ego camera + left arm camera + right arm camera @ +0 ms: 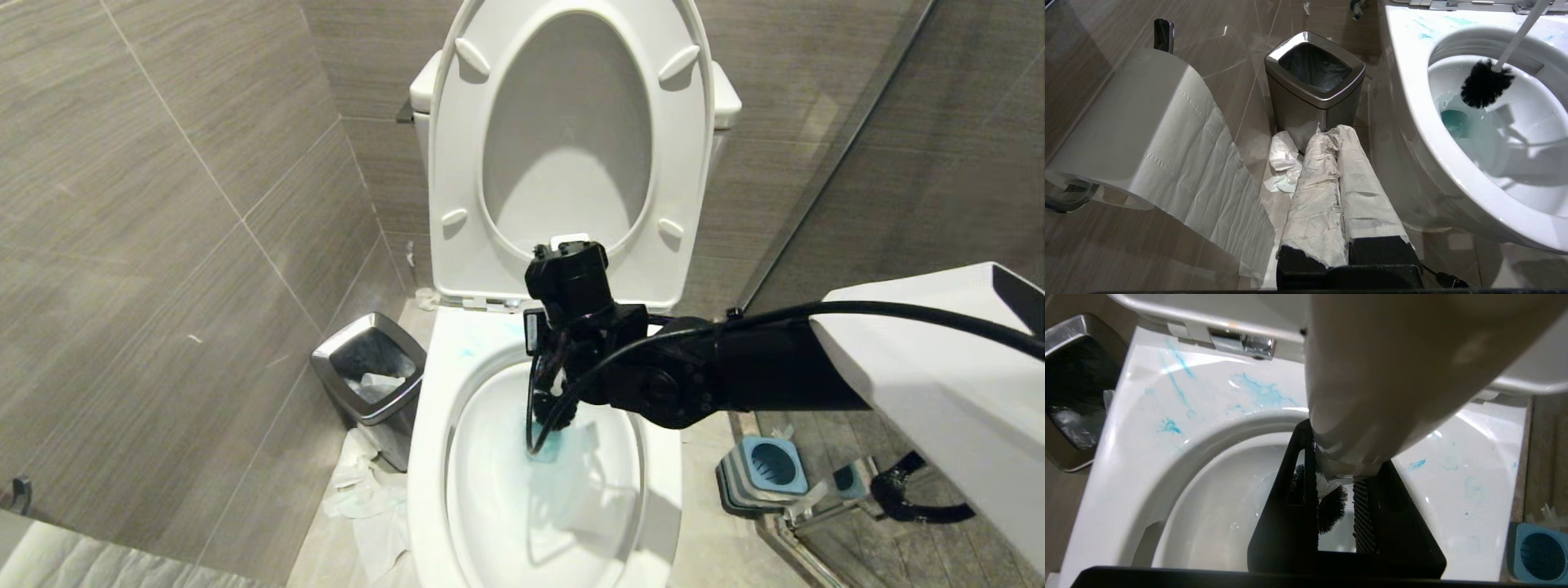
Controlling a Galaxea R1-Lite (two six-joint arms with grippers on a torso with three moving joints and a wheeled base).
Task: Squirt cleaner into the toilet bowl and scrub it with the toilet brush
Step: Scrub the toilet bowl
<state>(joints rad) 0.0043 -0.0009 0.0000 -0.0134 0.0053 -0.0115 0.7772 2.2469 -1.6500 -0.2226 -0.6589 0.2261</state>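
Observation:
I should plunge the brush head (1485,84) into the blue-tinted water (1455,123) with my right gripper before lifting it out. The brush head hangs above the basin's surface while blue cleaner still pools below.
The white toilet bowl (429,457) stands with seat and lid raised. Blue cleaner (545,451) tints the water (1455,122) and streaks the rim (1261,392). My right gripper (549,371) reaches down over the back of the basin, shut on the toilet brush handle (1392,375), which fills the right wrist view between the black fingers (1306,477). The dark brush head (1486,83) hangs inside the basin just above the water. My left gripper (1331,136), wrapped in white paper, is shut and empty, low beside the toilet.
A steel-rimmed black bin (371,367) stands left of the toilet with crumpled paper (363,498) on the floor. A toilet paper roll (1147,122) hangs by my left gripper. The blue-and-grey brush holder (771,465) sits on the floor at the right, by a glass partition.

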